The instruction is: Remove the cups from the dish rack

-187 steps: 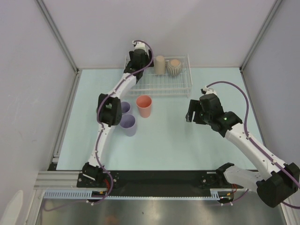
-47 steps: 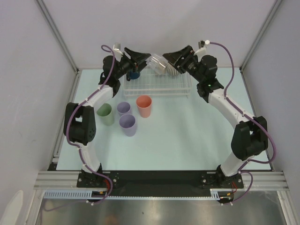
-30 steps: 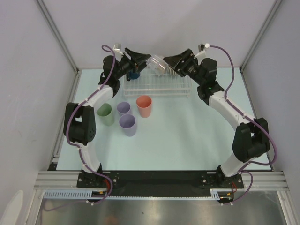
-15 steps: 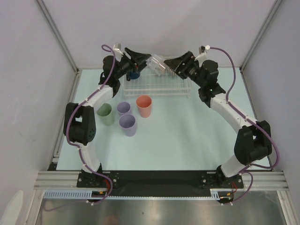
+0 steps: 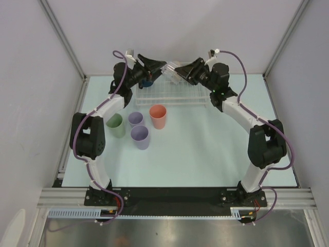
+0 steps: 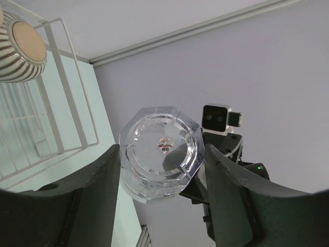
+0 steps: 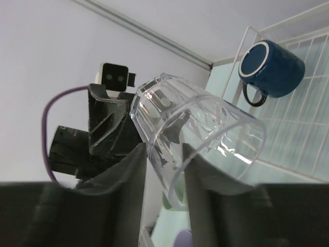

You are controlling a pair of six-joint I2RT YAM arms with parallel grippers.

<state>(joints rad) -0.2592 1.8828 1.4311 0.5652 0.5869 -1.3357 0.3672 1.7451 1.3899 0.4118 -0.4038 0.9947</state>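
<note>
With my left gripper around the clear cup's base end (image 6: 163, 146), my right gripper should take the clear cup's rim alone and stand the clear cup beside the salmon-pink cup.
A clear cup (image 5: 170, 70) hangs in the air above the white wire dish rack (image 5: 175, 95), held by my left gripper only. My left gripper (image 5: 157, 65) is shut on its faceted body, whose base (image 6: 162, 149) faces the left wrist camera. My right gripper (image 5: 181, 70) is closing on the cup's rim (image 7: 169, 170), one finger outside the wall and one inside. A navy mug (image 7: 271, 69) lies in the rack (image 7: 308, 128), also seen from above as a navy mug (image 5: 148, 81). A ribbed beige mug (image 6: 18, 49) sits in the rack (image 6: 61, 103).
On the table in front of the rack stand a pale green cup (image 5: 115, 125), two lavender cups (image 5: 135, 119) (image 5: 140, 137) and a salmon-pink cup (image 5: 158, 117). Grey walls close in the back and both sides.
My right gripper has moved left up to the clear cup, and its jaws have narrowed onto the rim. The left arm and the cup have hardly moved.
</note>
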